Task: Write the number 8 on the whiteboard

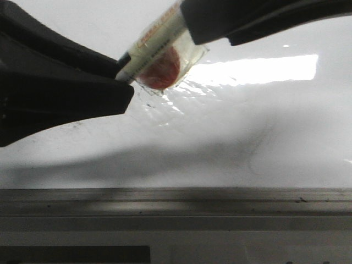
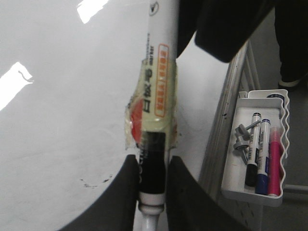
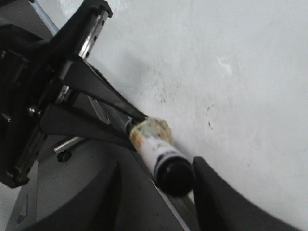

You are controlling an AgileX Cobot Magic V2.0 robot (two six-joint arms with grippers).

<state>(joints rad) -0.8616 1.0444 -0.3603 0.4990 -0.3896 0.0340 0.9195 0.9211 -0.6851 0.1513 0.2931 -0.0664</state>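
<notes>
The marker's black section (image 2: 153, 156) near its tip is in my left gripper, so my right gripper should hold its other end (image 3: 175, 174) while my left gripper moves away first.
A white marker (image 1: 159, 41) wrapped in clear tape with a red patch is held over the whiteboard (image 1: 247, 137). My left gripper (image 1: 125, 77) is shut on the marker's black section; the left wrist view shows its fingers (image 2: 151, 161) pressed on both sides of the marker (image 2: 159, 86). My right gripper (image 1: 206, 33) is at the marker's other end. In the right wrist view its jaws (image 3: 158, 166) stand wide apart around the marker's black end (image 3: 173, 175), with a gap on one side. No number 8 shows on the whiteboard (image 2: 57, 120), only faint smudges and specks.
The board's grey metal rim (image 1: 165, 201) runs along its near edge. A white tray (image 2: 231, 190) beside the rim (image 2: 226, 125) holds black, blue and pink markers and some grey bolts. A bright light reflection (image 1: 258, 69) lies on the board.
</notes>
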